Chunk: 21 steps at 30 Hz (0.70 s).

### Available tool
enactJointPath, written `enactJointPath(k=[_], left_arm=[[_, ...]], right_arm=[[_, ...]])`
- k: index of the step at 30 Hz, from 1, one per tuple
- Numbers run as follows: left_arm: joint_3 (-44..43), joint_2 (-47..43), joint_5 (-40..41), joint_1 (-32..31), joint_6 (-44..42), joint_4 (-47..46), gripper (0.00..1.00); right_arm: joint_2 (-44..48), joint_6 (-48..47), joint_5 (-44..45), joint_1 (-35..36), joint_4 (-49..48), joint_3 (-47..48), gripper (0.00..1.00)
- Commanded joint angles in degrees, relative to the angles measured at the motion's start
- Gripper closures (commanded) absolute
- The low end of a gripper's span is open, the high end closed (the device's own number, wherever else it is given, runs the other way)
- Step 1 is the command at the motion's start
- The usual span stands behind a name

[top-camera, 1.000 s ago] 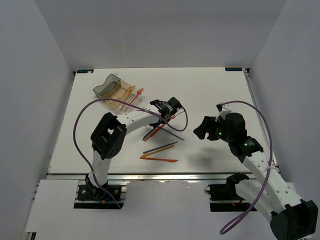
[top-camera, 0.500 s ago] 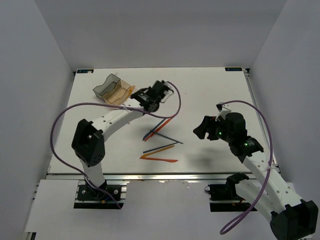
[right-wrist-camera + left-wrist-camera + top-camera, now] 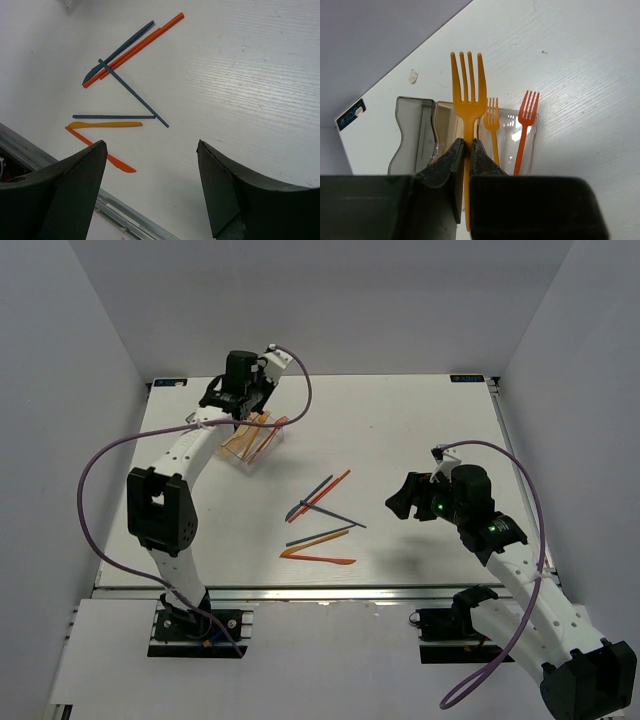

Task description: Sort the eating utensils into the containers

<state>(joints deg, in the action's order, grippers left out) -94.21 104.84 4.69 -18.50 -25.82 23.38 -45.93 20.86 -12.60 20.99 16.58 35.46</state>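
Note:
I should keep lowering my held orange fork [image 3: 468, 107] with my left gripper until it lies beside the forks in the clear bin [image 3: 508, 142], as it lines up with them.
My left gripper [image 3: 236, 390] [image 3: 467, 143] is shut on the handle of an orange fork [image 3: 468, 90], held above the containers [image 3: 411, 134] at the table's far left. The row runs smoky grey, amber [image 3: 445, 125], then clear [image 3: 532, 150]. Two smaller forks, one orange [image 3: 492, 119] and one red-orange [image 3: 526, 114], lie in the clear bin. Several loose utensils lie mid-table: a crossed blue and orange group [image 3: 322, 497] [image 3: 131, 50], and nearer the front a blue stick [image 3: 114, 117], an orange knife [image 3: 105, 124] and a red-orange knife [image 3: 100, 152]. My right gripper [image 3: 404, 497] [image 3: 150, 146] hangs open to their right, holding nothing.
The metal rail of the table's front edge [image 3: 125, 217] runs just below the loose utensils. A purple cable [image 3: 105, 455] loops off the left arm. Grey walls enclose the table on three sides.
My left arm has swung up and back from the middle of the table, carrying the orange fork over the containers. The right arm has not moved.

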Motion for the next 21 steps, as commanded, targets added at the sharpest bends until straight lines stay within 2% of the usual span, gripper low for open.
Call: enactJointPath(k=[1, 6, 13, 21], left_arm=[[-1.86, 0.81, -11.45, 1.98, 2.0, -3.85, 1.0], [5.08, 0.54, -12.15, 2.77, 2.18, -9.48, 1.0], [5.35, 3.88, -16.2, 4.7, 4.03, -10.28, 1.0], [9.22, 5.46, -15.06, 5.06, 1.92, -11.95, 1.0]], right_arm=[[0.58, -0.83, -1.11, -0.16, -1.37, 1.28, 0.22], [-0.04, -1.09, -0.76, -0.16, -0.93, 1.45, 0.22], [0.14, -1.17, -0.06, -0.16, -0.85, 0.75, 0.23], [-0.03, -1.35, -0.32, -0.16, -0.93, 0.84, 0.23]])
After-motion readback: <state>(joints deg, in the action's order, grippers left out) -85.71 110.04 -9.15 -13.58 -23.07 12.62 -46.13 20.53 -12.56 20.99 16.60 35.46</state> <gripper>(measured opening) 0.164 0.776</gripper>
